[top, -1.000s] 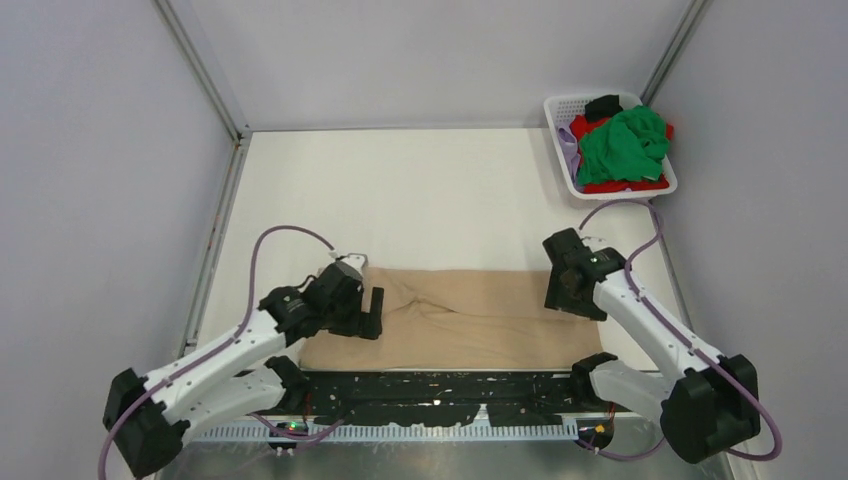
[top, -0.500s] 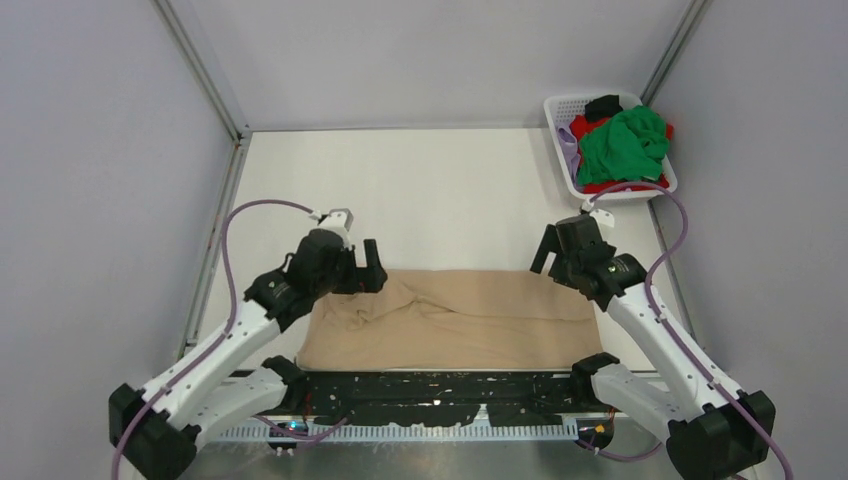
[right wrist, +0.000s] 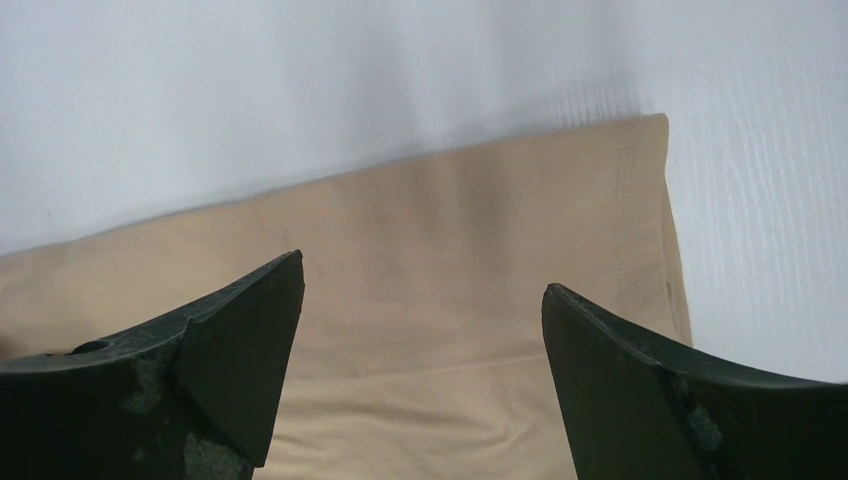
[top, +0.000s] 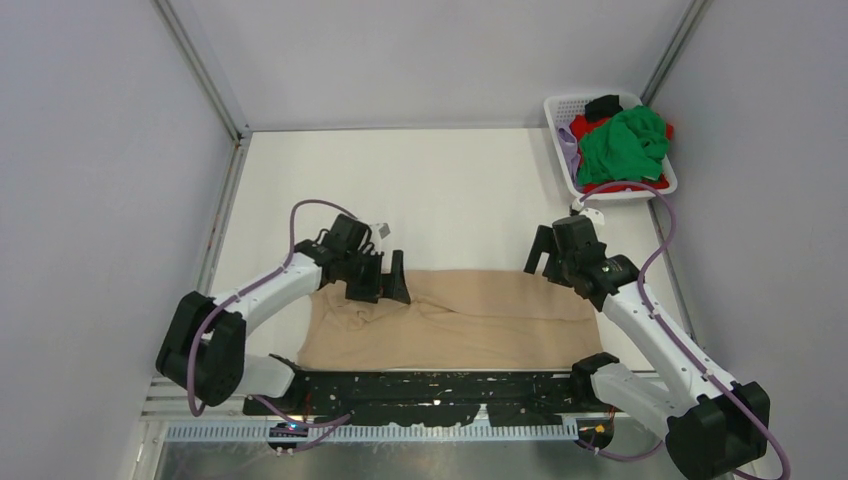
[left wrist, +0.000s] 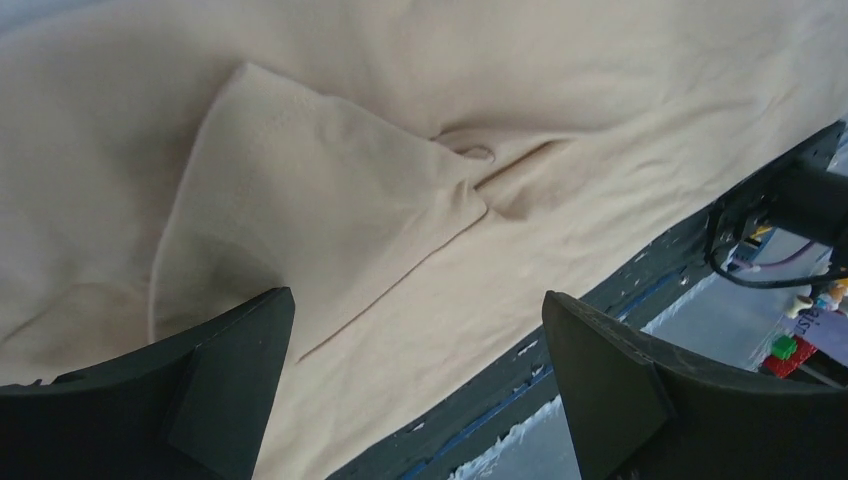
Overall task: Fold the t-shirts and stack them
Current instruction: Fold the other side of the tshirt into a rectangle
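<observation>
I can see the beige t-shirt's wrinkled end near the table's front edge (top: 345, 369). Next, I should pull its loose flap (top: 324, 297) back toward that edge with my left gripper before I turn the whole shirt on the table.
The beige t-shirt (top: 470, 320) lies folded in a long band near the table's front edge, with wrinkles and a folded sleeve flap (left wrist: 300, 190) at its left end. My left gripper (top: 385, 283) hovers open over that left end, holding nothing; in its wrist view (left wrist: 415, 330) the cloth lies between the spread fingers. My right gripper (top: 542, 258) is open above the shirt's far right corner (right wrist: 640, 150), empty. The green t-shirt (top: 622, 145) lies on top of the red, black and lilac shirts in the basket.
The white mesh basket (top: 560, 105) stands at the back right corner. A black mat strip (top: 440, 385) and the arm bases run along the near edge. Metal frame posts and grey walls bound the white table (top: 430, 190).
The left gripper has swung from the shirt's left edge rightward and up over the wrinkled left end. The right gripper has lifted off the right end and moved back to the far right corner.
</observation>
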`<state>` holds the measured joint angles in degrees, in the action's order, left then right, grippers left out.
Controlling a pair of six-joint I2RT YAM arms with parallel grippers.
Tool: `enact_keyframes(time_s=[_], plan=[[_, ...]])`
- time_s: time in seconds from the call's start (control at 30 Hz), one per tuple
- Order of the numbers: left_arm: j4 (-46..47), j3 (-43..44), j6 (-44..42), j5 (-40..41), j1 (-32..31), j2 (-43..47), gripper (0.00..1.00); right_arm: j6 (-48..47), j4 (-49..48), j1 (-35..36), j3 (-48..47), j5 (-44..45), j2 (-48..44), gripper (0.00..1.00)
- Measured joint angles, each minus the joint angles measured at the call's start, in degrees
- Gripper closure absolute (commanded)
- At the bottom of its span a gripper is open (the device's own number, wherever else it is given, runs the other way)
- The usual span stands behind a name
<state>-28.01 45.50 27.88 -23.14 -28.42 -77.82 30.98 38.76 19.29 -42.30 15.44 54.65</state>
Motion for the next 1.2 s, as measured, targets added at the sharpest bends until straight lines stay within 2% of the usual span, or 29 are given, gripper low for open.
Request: enact_keyframes(time_s=[0.17,0.3,0.5,0.63,0.77,0.97,1.2], plan=[[-2.49,-3.56,-0.55,-1.75,-1.55,1.29,0.00,-0.87,-0.11,-0.02,0.15,0.22,-0.02,0.05],[-4.28,-4.59,-0.31,-1.31,-3.04,7.28,0.00,-1.33,-0.22,-0.02,0.24,0.44,-0.02,0.05],[-3.76,-2.73,0.44,5.51,-2.64,14.29,0.01,-2.08,-0.96,-0.13,0.31,0.94,-0.02,0.05],[-3.23,-0.37,1.68,10.51,2.40,10.25,0.00,-2.45,-1.29,-0.28,0.31,1.07,0.07,0.05],[-2.43,2.43,1.73,10.47,5.95,1.18,0.00,-2.89,-1.49,-0.39,0.31,1.11,0.50,0.05],[-1.86,2.67,-0.13,2.51,5.64,-5.73,0.00,-3.39,-1.49,-0.66,0.33,1.42,0.57,0.04],[-1.16,-0.70,-1.55,-2.58,1.20,-1.95,0.00,-3.45,-1.46,-0.76,1.18,1.46,0.37,0.04]])
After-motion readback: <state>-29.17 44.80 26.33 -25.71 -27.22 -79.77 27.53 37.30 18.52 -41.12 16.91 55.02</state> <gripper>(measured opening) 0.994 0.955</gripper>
